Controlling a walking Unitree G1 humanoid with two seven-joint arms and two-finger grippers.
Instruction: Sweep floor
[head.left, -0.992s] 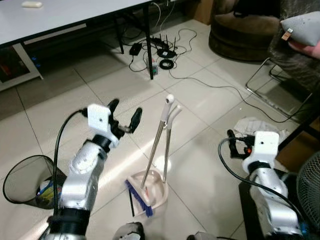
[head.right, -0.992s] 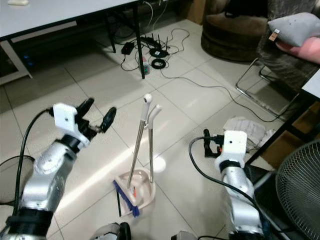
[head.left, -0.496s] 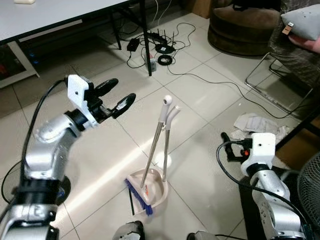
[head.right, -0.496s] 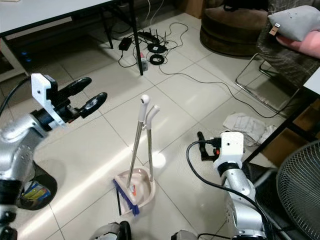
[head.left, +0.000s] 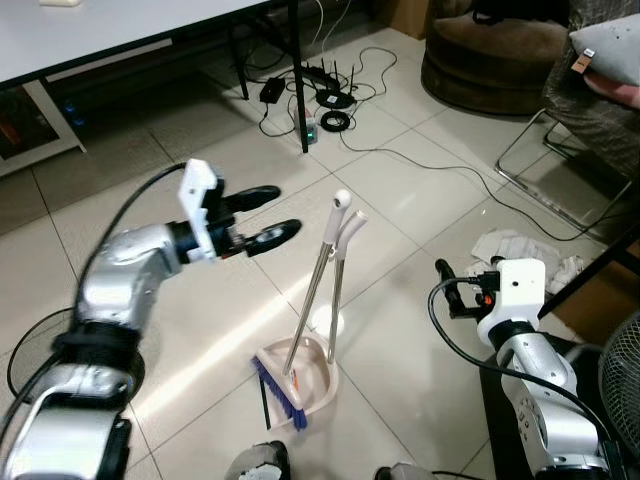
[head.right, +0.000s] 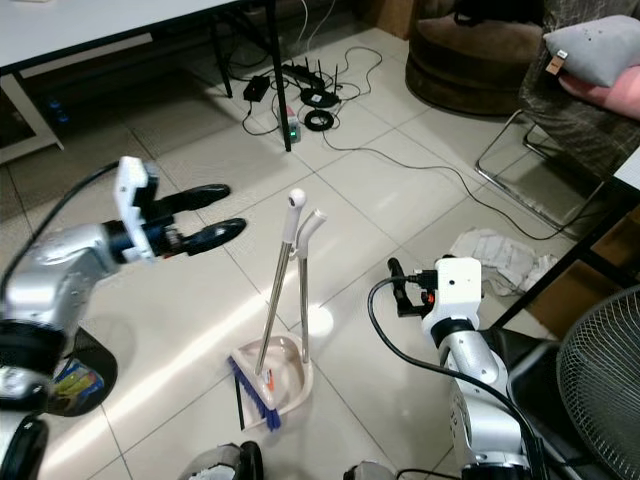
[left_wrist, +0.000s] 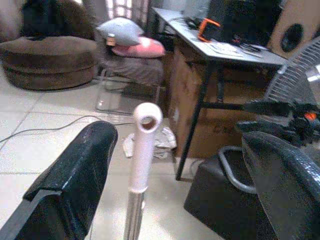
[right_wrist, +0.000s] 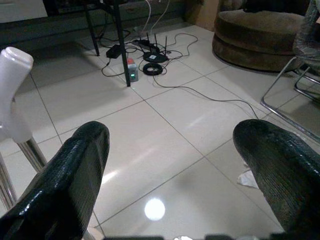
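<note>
The blue brush (head.left: 280, 394) only lies over the edge of the pink dustpan. So the broom (head.left: 308, 305) will come away when I lift it, and the dustpan will stay standing.
A broom with a white-capped metal handle (head.left: 322, 270) and a blue brush (head.left: 277, 394) stands upright in a pink dustpan (head.left: 312, 373) on the tiled floor, next to the dustpan's own white-tipped handle (head.left: 349, 226). My left gripper (head.left: 280, 211) is open, held level just left of the handle tops and a short gap away. In the left wrist view the broom's cap (left_wrist: 145, 131) stands ahead between the two fingers (left_wrist: 75, 170). My right gripper (head.right: 397, 285) is open, low and to the right of the broom, apart from it.
A black waste bin (head.right: 72, 374) sits at the lower left. Cables and a power strip (head.left: 320, 100) lie by the table leg (head.left: 298, 80). Crumpled cloth (head.left: 510, 246), a chair frame (head.left: 545, 170), a fan (head.left: 625, 385) and a brown pouf (head.left: 490, 70) are on the right.
My left arm has swung its open gripper to the right, close to the top of the broom handle. The right arm has barely moved.
</note>
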